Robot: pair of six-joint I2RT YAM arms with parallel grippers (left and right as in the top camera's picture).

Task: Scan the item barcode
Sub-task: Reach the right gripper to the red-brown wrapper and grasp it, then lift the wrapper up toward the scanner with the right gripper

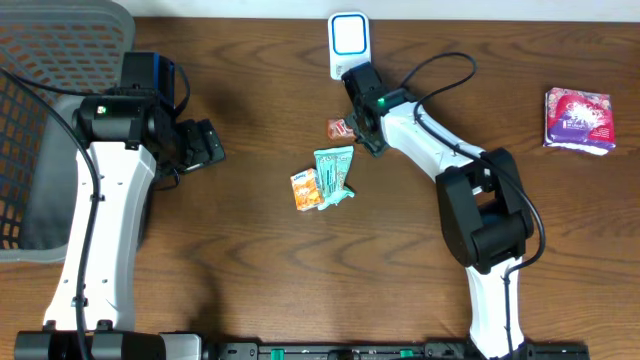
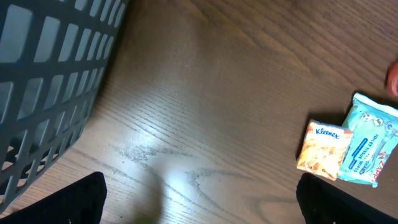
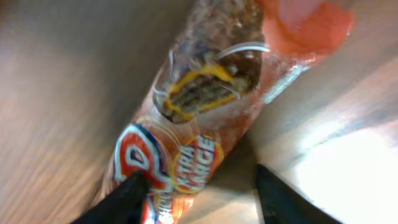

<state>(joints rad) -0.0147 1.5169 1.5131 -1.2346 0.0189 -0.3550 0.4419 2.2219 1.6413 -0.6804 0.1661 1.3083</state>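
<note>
The snack packet's lower end (image 3: 148, 182) is off-centre against one gripper finger. Next, my right gripper opens wider, moves its fingers so they are centred over that end (image 3: 174, 193), and closes before scanning.
The item is a red and orange snack packet (image 1: 338, 127) (image 3: 199, 118) lying on the wooden table just below the white barcode scanner (image 1: 348, 40). My right gripper (image 1: 361, 128) (image 3: 199, 186) is low over the packet with its lower end between the jaws. The left finger (image 3: 124, 202) touches the wrapper, while the right finger (image 3: 283, 199) stands apart from it with bare table between. My left gripper (image 1: 205, 143) (image 2: 202, 205) is wide open over bare wood beside the basket, holding nothing.
A teal wipes pack (image 1: 333, 168) (image 2: 370, 146) and an orange Kleenex pack (image 1: 306, 189) (image 2: 320, 149) lie at mid-table. A purple packet (image 1: 577, 118) sits far right. A grey mesh basket (image 1: 60, 60) (image 2: 43, 81) fills the left edge.
</note>
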